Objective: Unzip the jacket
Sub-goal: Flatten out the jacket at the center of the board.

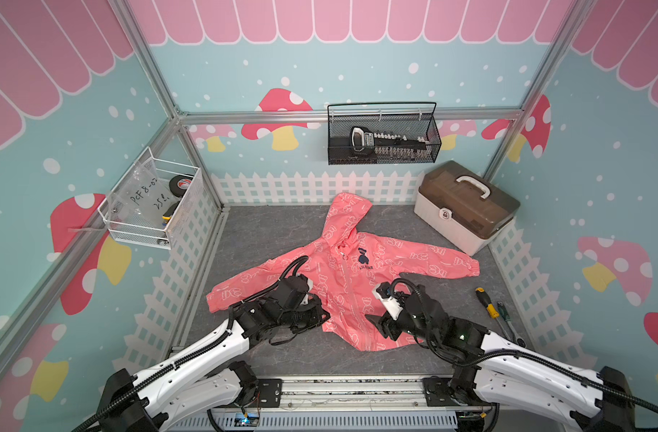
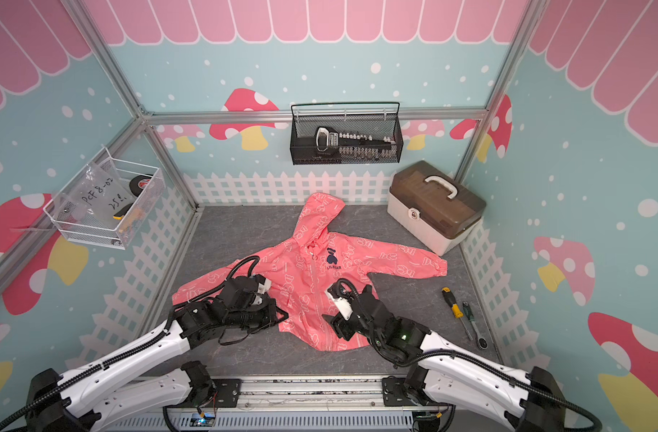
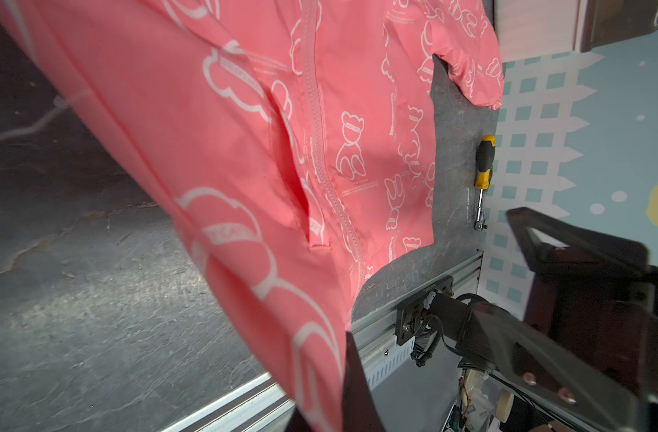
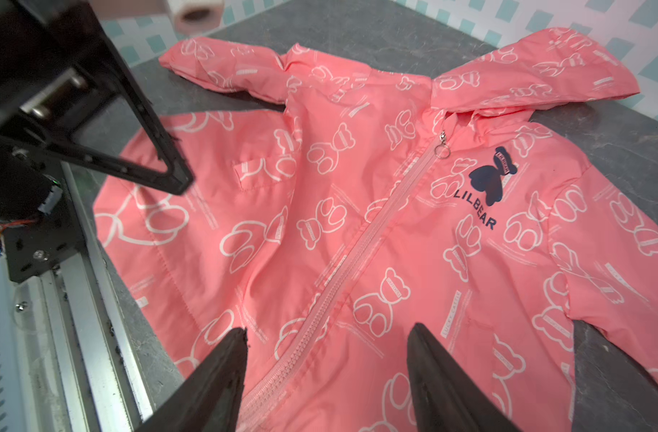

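My right gripper should grab the hem (image 1: 339, 336) near my left gripper and spread it flat before unzipping, because the jacket's lower front (image 1: 337, 321) slopes up to my left gripper.
The coral-pink jacket (image 1: 357, 284) (image 2: 312, 276) lies front up on the grey mat, hood toward the back wall. Its zipper is closed up to the collar, where the ring pull (image 4: 440, 144) (image 1: 344, 255) rests. My left gripper (image 1: 321, 316) (image 2: 278, 314) is at the jacket's lower left hem, shut on a fold of the fabric (image 3: 245, 149); in the left wrist view the cloth runs between the fingers of that gripper (image 3: 338, 359). My right gripper (image 1: 376, 325) (image 4: 327, 329) hovers open over the lower zipper, one finger on each side of it.
A brown-lidded toolbox (image 1: 465, 209) stands at the back right. A yellow-handled screwdriver (image 1: 484, 301) and a ratchet (image 1: 506, 325) lie right of the jacket. A black wire basket (image 1: 383, 134) and a white one (image 1: 151, 202) hang on the walls. A metal rail (image 1: 349, 389) borders the front.
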